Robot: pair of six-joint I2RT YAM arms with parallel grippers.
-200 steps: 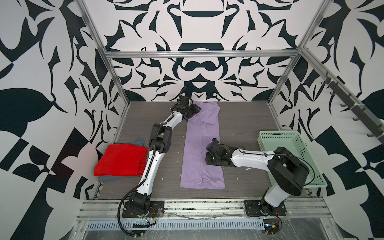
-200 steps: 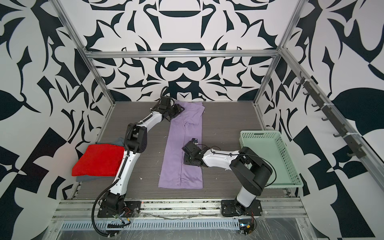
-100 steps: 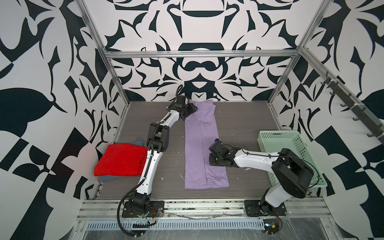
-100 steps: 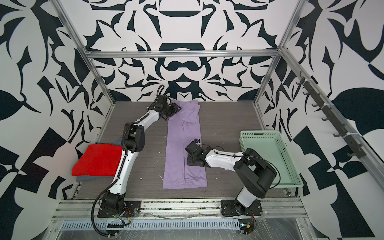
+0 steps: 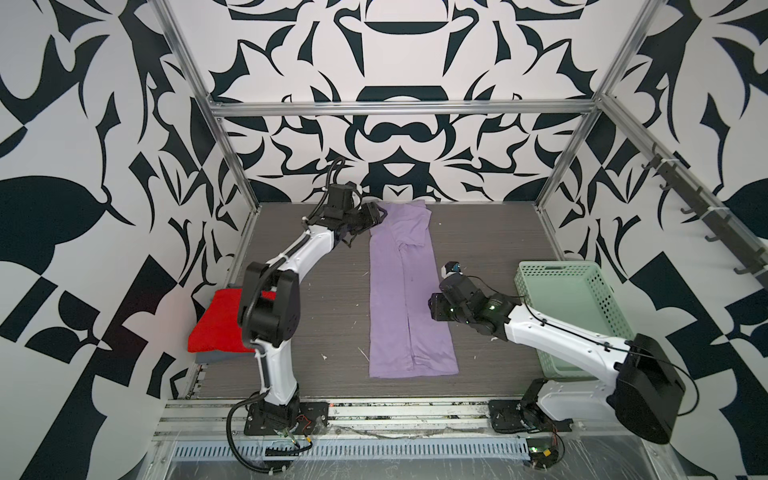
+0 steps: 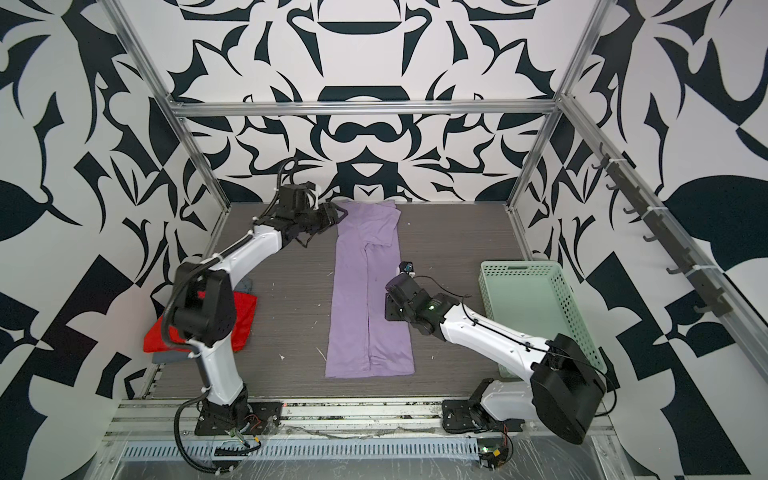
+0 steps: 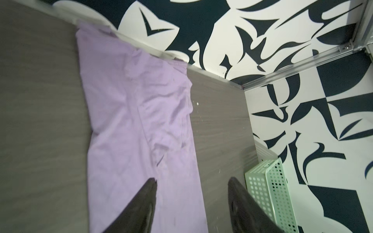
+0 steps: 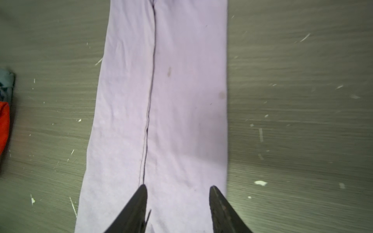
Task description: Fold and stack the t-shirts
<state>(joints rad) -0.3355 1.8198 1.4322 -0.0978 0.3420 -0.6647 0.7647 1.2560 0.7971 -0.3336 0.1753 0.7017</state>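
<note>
I should now move my left gripper toward the near hem corner (image 5: 373, 373) until the fingers close there, because both sides of the lavender t-shirt meet at its centre seam (image 5: 406, 308).
The lavender t-shirt (image 5: 405, 299) (image 6: 365, 299) lies flat mid-table as a long narrow strip, both sides folded in to a centre seam (image 8: 149, 90). A folded red t-shirt (image 5: 216, 324) (image 6: 245, 311) rests on the grey-blue one (image 5: 220, 358) at the table's left edge. My left gripper (image 5: 380, 214) (image 7: 192, 179) stands open beside the strip's far left corner, with nothing between its fingers. By the strip's right edge near its middle, my right gripper (image 5: 436, 307) (image 8: 178, 186) is open too, its fingers over the cloth and holding none of it.
A mint-green perforated basket (image 5: 561, 270) (image 6: 519, 266) stands at the right side of the table, next to the right arm. The far end of the lavender strip (image 7: 137, 113) touches the back wall. White flecks lie on the grey tabletop.
The right gripper opened, let the lavender cloth go and drew back to its right edge. The strip's near end shifted right. The left gripper moved slightly left at the far corner.
</note>
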